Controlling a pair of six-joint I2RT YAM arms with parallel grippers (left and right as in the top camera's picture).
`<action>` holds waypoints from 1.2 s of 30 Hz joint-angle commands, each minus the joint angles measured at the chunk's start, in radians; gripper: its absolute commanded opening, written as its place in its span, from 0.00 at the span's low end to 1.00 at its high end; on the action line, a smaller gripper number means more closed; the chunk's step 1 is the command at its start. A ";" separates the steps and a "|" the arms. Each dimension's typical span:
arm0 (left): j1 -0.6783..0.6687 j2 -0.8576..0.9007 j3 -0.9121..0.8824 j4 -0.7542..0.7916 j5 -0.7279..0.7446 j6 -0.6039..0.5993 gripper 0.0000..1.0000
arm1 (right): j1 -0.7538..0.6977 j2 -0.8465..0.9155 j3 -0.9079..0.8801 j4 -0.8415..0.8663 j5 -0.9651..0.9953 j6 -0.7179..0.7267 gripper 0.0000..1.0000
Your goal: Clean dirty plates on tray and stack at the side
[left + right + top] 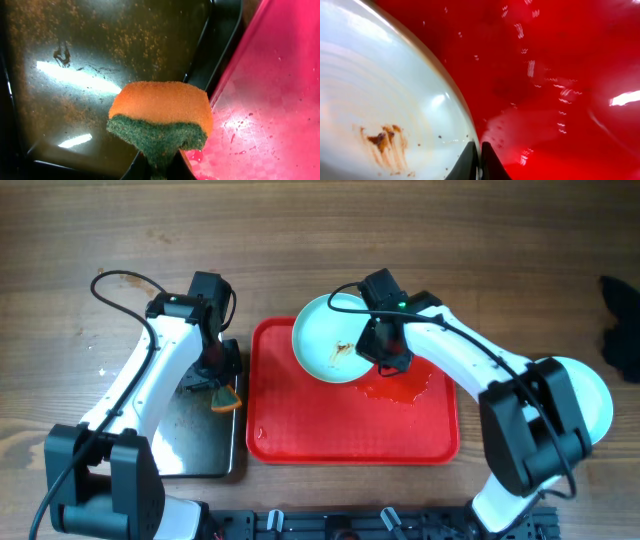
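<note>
My left gripper should pull back over the black tray [198,425] while my right gripper lowers the plate, because the plate is hanging over the red tray's far rim.
My right gripper [384,352] [479,161] is shut on the rim of a pale plate [328,340] [380,90]. The plate carries a brown sauce smear [382,142] and hangs over the far left part of the red tray [350,430] [555,75]. My left gripper [222,392] [162,169] is shut on an orange sponge with a green scrub face [160,117]. It hovers above the right edge of the black tray [195,440] [75,60], beside the red tray's left rim [270,100]. A second pale plate [592,395] lies on the table at the right, partly under my right arm.
A wet glossy patch [402,387] lies on the red tray in the middle of its right half. The black tray's floor is speckled with brown crumbs and liquid. A dark object [620,325] sits at the table's far right edge.
</note>
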 commanded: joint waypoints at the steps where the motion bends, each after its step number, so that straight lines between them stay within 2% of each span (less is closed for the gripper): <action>1: 0.005 0.005 -0.045 -0.002 0.022 0.040 0.04 | -0.004 -0.080 -0.009 -0.052 0.060 -0.073 0.04; 3: 0.005 0.005 -0.098 0.018 0.045 0.040 0.04 | -0.004 -0.114 -0.038 -0.072 0.035 -0.105 0.05; 8: 0.005 0.005 -0.242 0.188 0.217 0.039 0.04 | -0.004 -0.151 -0.182 -0.048 0.014 -0.123 0.04; 13: 0.027 0.005 -0.370 0.365 0.212 0.008 0.04 | -0.004 -0.151 -0.330 0.077 -0.081 -0.151 0.04; 19: 0.110 0.003 -0.369 0.431 0.212 -0.014 0.04 | -0.004 -0.153 -0.335 0.083 -0.085 -0.201 0.04; 25: 0.141 -0.029 -0.304 0.402 0.220 -0.012 0.04 | -0.004 -0.153 -0.335 0.105 -0.104 -0.203 0.05; 30: 0.141 -0.094 -0.220 0.320 0.219 0.018 0.04 | -0.004 -0.153 -0.335 0.124 -0.112 -0.204 0.04; 33: 0.141 -0.102 -0.200 0.255 0.109 0.017 0.04 | -0.004 -0.153 -0.335 0.133 -0.124 -0.205 0.04; 36: 0.142 -0.101 -0.200 0.172 -0.116 -0.055 0.04 | -0.004 -0.153 -0.335 0.139 -0.127 -0.217 0.04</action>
